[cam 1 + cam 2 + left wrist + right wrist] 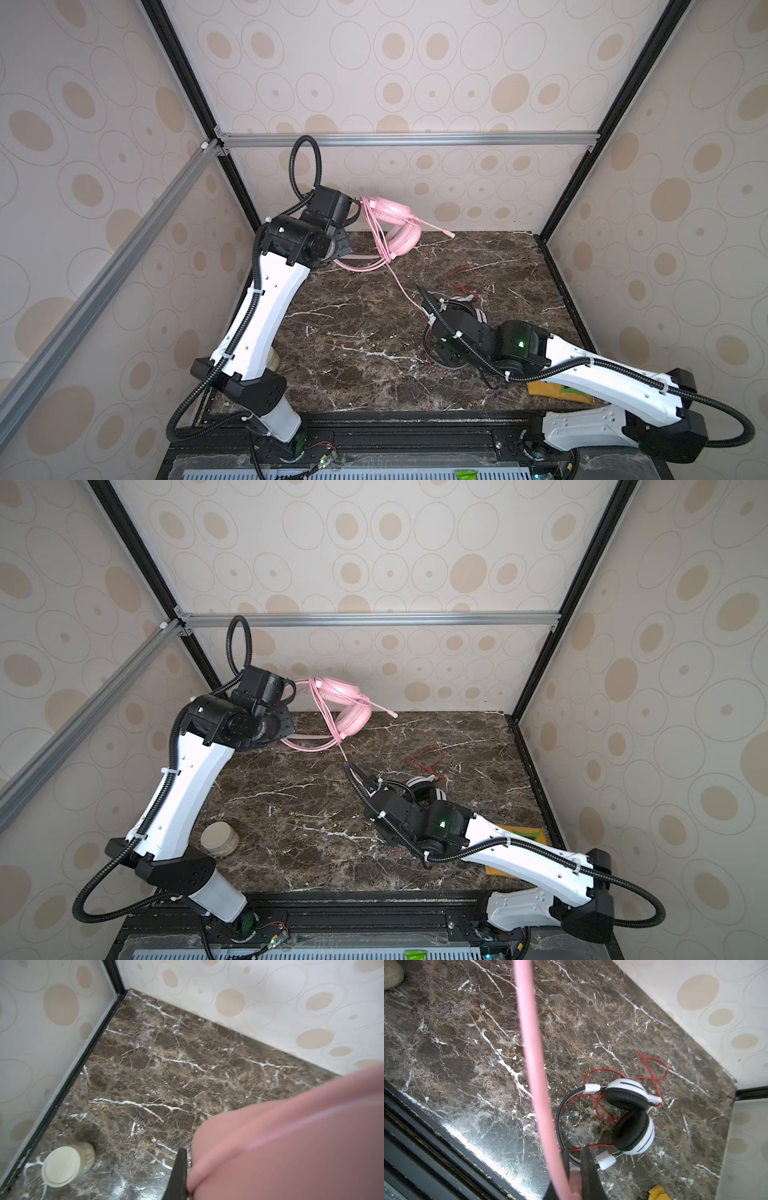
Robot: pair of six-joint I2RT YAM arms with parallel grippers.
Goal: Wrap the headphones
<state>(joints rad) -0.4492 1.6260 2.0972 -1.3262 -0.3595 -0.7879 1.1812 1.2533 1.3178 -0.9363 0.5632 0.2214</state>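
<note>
The pink cable's tail (404, 291) is stretched tight to my right gripper, so my left gripper should swing the pink headphones (407, 235) down toward it before my right gripper lets go of the tail.
The pink headphones (399, 222) (349, 704) hang tilted above the table's back left, their boom mic pointing right. My left gripper (352, 210) (188, 1167) is shut on their headband, which fills the left wrist view as a pink blur (291, 1136). The pink cable (380, 245) (533, 1064) loops around the headset and runs down to my right gripper (422, 296) (351, 771) (575, 1159), which is shut on it. The white-and-black headphones (631, 1118) (419, 785) lie flat under the right arm, with their red cable (461, 278) (652, 1068) loose behind them.
A beige lidded jar (220, 839) (62, 1165) stands at the front left, beside the left arm. A yellow-green packet (557, 392) (519, 833) lies at the front right under the right arm. Patterned walls and black frame posts (552, 208) close in the marble table (353, 332).
</note>
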